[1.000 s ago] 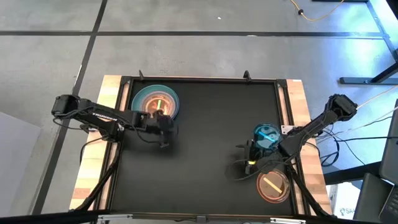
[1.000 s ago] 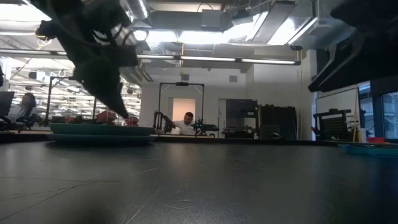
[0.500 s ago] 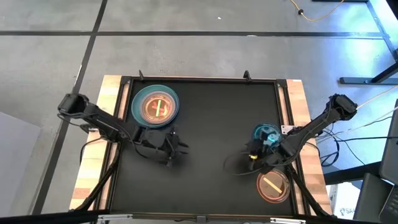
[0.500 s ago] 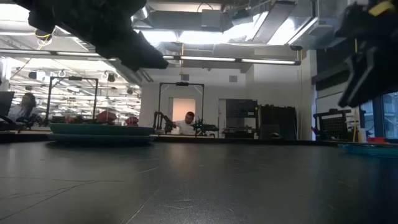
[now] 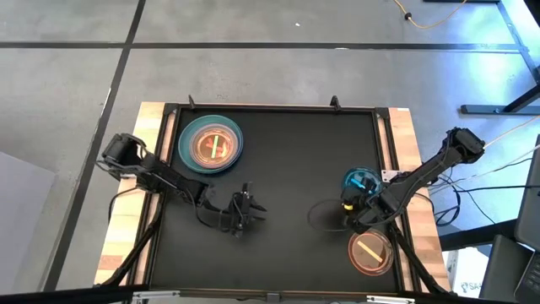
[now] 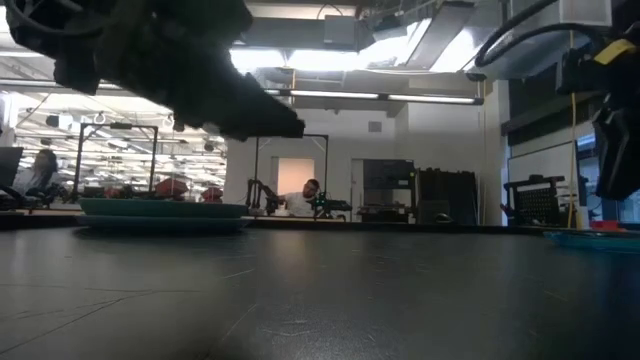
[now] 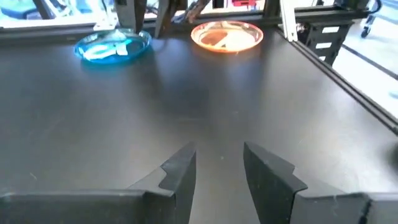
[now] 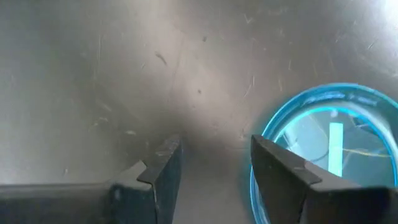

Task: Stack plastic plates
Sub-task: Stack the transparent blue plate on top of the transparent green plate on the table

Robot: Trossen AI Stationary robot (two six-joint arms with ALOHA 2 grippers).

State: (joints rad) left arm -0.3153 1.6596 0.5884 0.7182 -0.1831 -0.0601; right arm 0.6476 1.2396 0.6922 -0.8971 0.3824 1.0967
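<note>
I should use my right gripper to bring the blue plate [image 5: 361, 179] to mid-table [image 5: 297, 203] for my left gripper. The plate is across from the stack, out of my left gripper's reach.
A stack of plastic plates [image 5: 211, 143] sits near the table's far left corner: a large teal plate with a translucent orange one on top. The low view shows the stack [image 6: 160, 212] side-on. A translucent blue plate [image 5: 361, 181] lies flat near the right edge, and a translucent orange plate [image 5: 371, 252] lies nearer, by the near right corner. My left gripper [image 5: 253, 205] hangs open over bare table in the middle. My right gripper [image 8: 214, 168] is open, pointing down at the near edge of the blue plate [image 8: 329, 149].
Black table top with a raised frame [image 5: 278, 108] and wooden side strips. In the left wrist view the blue plate [image 7: 113, 45] and the orange plate [image 7: 227, 35] lie far ahead, with bare table between. A person [image 6: 302, 196] sits in the room behind.
My left gripper has drawn away from the stack, moving toward the table's near edge and to the right, out over the middle, turning as it went. The plates have kept still.
</note>
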